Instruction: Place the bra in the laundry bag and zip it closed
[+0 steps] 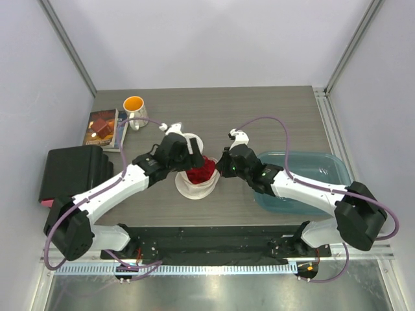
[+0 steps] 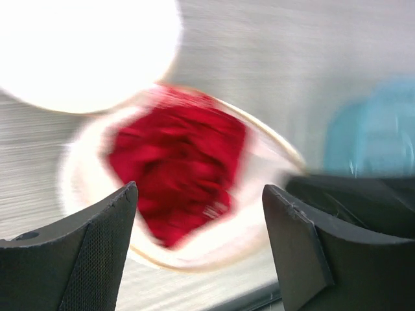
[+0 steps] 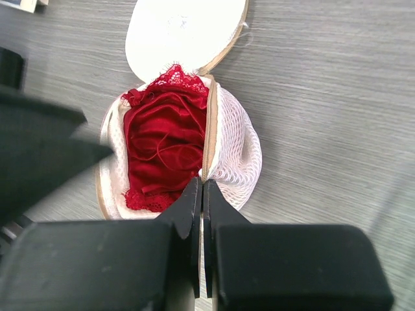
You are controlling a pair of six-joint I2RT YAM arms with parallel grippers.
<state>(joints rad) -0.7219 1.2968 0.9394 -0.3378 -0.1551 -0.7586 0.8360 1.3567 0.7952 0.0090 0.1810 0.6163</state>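
Note:
The round flat lid (image 1: pixel 195 138) is joined to the bag's far rim (image 2: pixel 157 86). The lid will swing over flat and cover the bra when I fold it.
The white mesh laundry bag (image 1: pixel 192 186) lies open at the table's middle, its round flat lid (image 3: pixel 181 32) folded back. The red lace bra (image 3: pixel 162 152) sits inside it, also seen in the top view (image 1: pixel 203 170) and blurred in the left wrist view (image 2: pixel 175 162). My right gripper (image 3: pixel 201 184) is shut on the bag's tan zipper rim (image 3: pixel 211 133) at its near right side. My left gripper (image 2: pixel 200 201) is open and empty, hovering just above the bag; in the top view it (image 1: pixel 187 155) is over the bag's far left side.
A white mug with orange inside (image 1: pixel 134 106) and a book (image 1: pixel 104 127) stand at the back left. A black box (image 1: pixel 70 170) is at the left edge. A clear blue-green bin (image 1: pixel 305 176) sits at the right under my right arm.

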